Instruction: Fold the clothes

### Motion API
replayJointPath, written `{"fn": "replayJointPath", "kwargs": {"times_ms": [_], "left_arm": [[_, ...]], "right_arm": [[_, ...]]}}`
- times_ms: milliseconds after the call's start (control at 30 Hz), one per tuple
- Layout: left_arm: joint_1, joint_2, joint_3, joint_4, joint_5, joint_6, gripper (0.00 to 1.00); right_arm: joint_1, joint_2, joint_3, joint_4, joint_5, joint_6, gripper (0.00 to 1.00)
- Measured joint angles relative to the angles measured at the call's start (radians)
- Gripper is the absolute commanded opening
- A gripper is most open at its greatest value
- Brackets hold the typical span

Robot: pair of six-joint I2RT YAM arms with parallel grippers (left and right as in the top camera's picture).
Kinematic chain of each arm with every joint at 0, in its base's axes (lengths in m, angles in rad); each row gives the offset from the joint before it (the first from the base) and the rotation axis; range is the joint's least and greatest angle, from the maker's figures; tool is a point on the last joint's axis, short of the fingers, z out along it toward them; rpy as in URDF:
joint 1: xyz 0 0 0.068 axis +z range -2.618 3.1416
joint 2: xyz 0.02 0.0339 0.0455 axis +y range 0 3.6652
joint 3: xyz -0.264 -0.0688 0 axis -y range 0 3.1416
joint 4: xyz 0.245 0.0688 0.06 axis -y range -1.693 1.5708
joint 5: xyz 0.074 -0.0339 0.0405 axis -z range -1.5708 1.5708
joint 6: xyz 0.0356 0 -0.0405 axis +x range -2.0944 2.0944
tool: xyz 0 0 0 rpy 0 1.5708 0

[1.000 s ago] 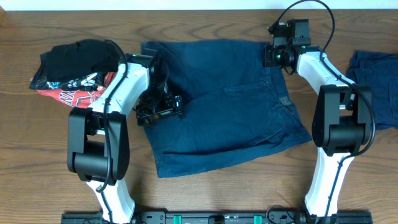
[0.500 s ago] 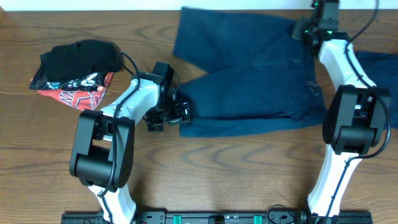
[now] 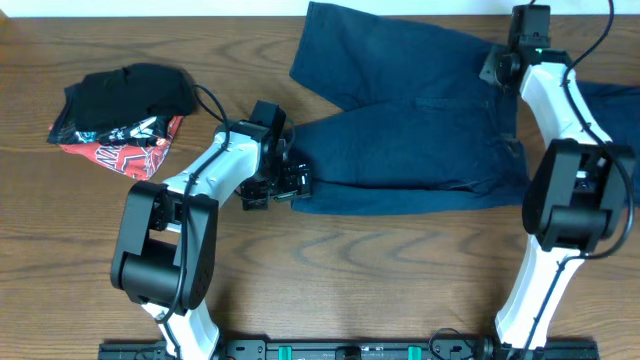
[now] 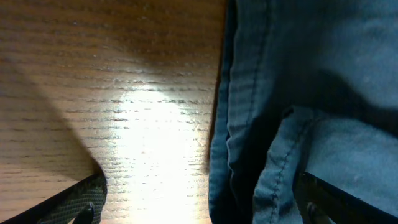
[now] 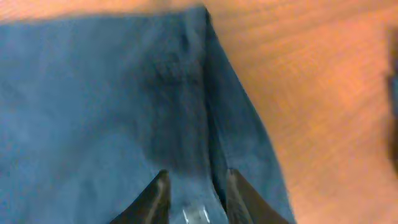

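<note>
The left gripper's open fingers reach across mostly wood (image 4: 158,155) next to the hem, so the robot should move that gripper inward over the shorts and grasp the folded layer's edge (image 4: 280,146).
A pair of dark blue shorts (image 3: 400,130) lies across the far middle and right of the wooden table (image 3: 350,280), one leg reaching to the far edge. My left gripper (image 3: 290,183) is at the shorts' near left hem. In the left wrist view its fingers (image 4: 199,211) are wide apart, with the folded hem of the shorts (image 4: 298,93) lying between them on the right side. My right gripper (image 3: 497,68) is at the far right waistband. In the right wrist view it (image 5: 196,199) is shut on the blue fabric of the shorts (image 5: 93,106).
A heap of black and red clothes (image 3: 125,110) lies at the far left. Another blue garment (image 3: 612,100) lies at the right edge, behind my right arm. Bare wood stretches along the front of the table.
The shorts have been dragged to the right and toward the far edge by my right gripper. My left gripper has followed to the right, staying at the near left hem.
</note>
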Motion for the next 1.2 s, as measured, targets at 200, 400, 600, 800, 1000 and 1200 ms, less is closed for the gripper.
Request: {"fn": "replayJointPath", "kwargs": {"times_ms": [200,400,600,800,1000,1200], "left_arm": [[0.010,-0.109,-0.004,-0.032,0.004,0.006,0.97],[-0.002,-0.180,-0.004,0.005,0.067,0.007,0.96],[-0.018,-0.176,-0.005,0.122,0.087,0.035,0.96],[-0.018,-0.142,-0.005,0.141,0.088,0.053,0.96],[-0.020,-0.055,-0.005,0.196,0.108,0.079,0.96],[-0.031,-0.030,-0.005,0.247,0.153,0.126,0.96]], "right_arm": [[-0.061,-0.208,0.004,-0.425,-0.014,-0.012,0.32],[-0.105,-0.272,-0.013,-0.718,-0.022,-0.008,0.32],[-0.105,-0.256,-0.189,-0.731,-0.100,-0.008,0.31],[-0.105,-0.256,-0.352,-0.689,-0.195,-0.027,0.31],[-0.105,-0.256,-0.393,-0.674,-0.224,-0.033,0.32],[-0.117,-0.256,-0.394,-0.629,-0.215,-0.005,0.33]]}}
